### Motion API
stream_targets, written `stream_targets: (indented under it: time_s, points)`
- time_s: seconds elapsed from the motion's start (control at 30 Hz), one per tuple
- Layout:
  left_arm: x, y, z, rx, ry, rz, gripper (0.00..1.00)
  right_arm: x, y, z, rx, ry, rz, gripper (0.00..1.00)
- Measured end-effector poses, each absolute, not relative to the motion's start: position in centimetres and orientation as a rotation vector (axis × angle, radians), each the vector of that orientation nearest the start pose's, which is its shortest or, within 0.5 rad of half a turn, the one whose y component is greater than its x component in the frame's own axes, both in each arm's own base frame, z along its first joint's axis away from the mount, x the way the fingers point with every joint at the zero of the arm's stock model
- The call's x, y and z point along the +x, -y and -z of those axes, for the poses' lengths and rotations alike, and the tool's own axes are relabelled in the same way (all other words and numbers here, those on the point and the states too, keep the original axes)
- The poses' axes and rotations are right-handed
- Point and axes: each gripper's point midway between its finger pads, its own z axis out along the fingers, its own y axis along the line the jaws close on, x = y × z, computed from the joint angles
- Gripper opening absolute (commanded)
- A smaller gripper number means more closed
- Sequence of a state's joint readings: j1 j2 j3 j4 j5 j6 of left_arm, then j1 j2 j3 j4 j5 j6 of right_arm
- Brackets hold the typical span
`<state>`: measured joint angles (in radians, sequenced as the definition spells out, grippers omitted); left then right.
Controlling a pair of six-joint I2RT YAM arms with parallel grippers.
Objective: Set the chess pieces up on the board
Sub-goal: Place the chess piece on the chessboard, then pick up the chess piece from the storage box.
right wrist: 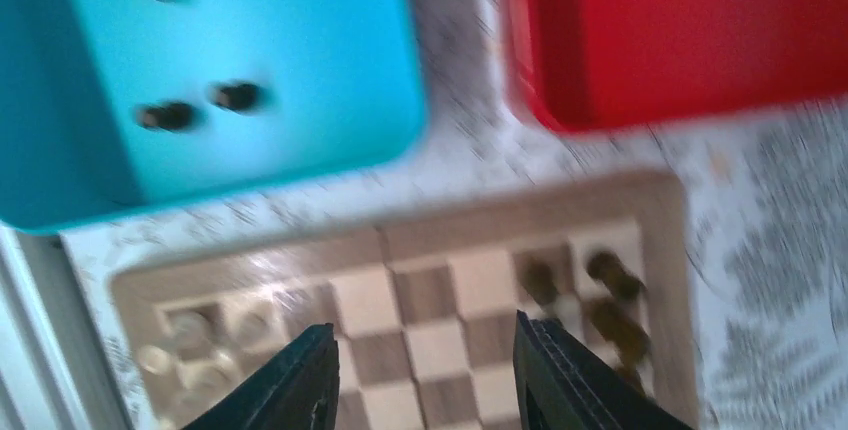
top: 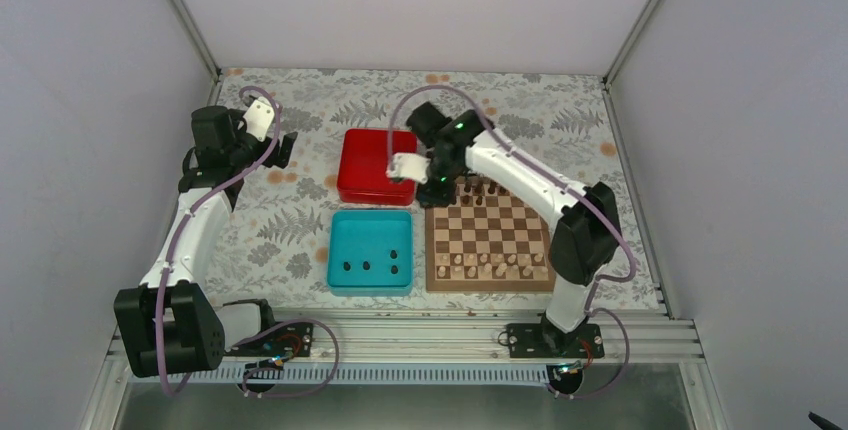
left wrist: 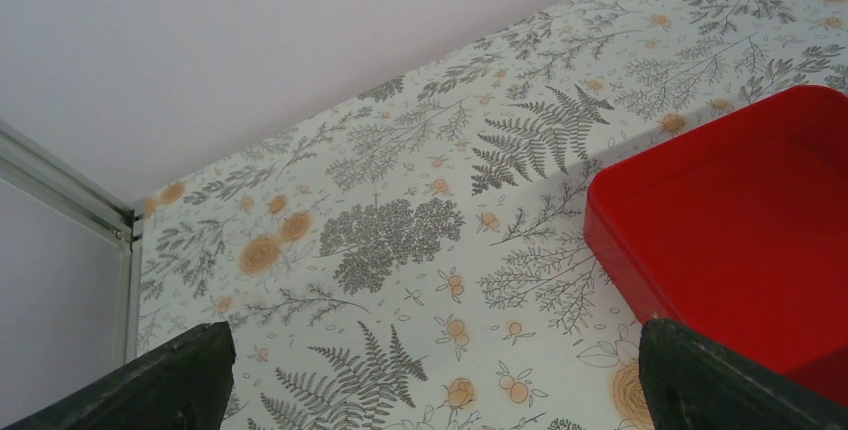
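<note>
The robot's open right gripper goes on toward the farthest dark piece (top: 393, 254) in the teal tray (top: 370, 240) before it closes around it, because that piece is clear of its neighbours.
The board (top: 490, 233) lies at the right of the table. Dark chess pieces (top: 482, 190) stand along its far edge, and several more lie in the teal tray (top: 372, 230) to its left. My right gripper (top: 438, 186) hovers over the board's far left corner. In the blurred right wrist view the right gripper (right wrist: 425, 370) is open over bare squares of the board (right wrist: 440, 300) with nothing between its fingers. Dark pieces (right wrist: 610, 300) stand just to its right, and four more (right wrist: 190, 110) lie in the tray. My left gripper (left wrist: 440, 390) is open and empty above the tablecloth.
A red box (top: 372, 165) sits behind the teal tray and close to the right gripper; it also shows as the red box (left wrist: 740, 230) and the red box (right wrist: 680, 30). Pale pieces (top: 490, 268) fill the board's near rows. White walls enclose the table.
</note>
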<state>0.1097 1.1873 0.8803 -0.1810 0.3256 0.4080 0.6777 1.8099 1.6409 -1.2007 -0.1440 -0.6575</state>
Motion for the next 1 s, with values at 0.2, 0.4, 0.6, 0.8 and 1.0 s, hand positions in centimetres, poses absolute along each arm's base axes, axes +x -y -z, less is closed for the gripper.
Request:
stream_targets:
  time_s: [0.2,0.4,0.6,0.8,1.0]
  points:
    - [38.5,1.3,-23.2,0.497,-1.966,0.008,1.00,23.0,-32.0,-14.2,-2.029,-2.130,-0.251,0.49]
    - [38.5,1.3,-23.2,0.497,-1.965,0.007,1.00,21.7,-34.3,-9.6,-2.143,-2.133,-0.198,0.49]
    - [38.5,1.3,-23.2,0.497,-1.965,0.007,1.00,21.2,-34.7,-6.3,-2.219,-2.148,-0.123,0.48]
    - [38.5,1.3,-23.2,0.497,-1.965,0.007,1.00,20.6,-35.0,-4.7,-2.263,-2.151,-0.105,0.47]
    - [38.5,1.3,-23.2,0.497,-1.965,0.007,1.00,20.5,-35.0,-4.4,-2.272,-2.152,-0.105,0.47]
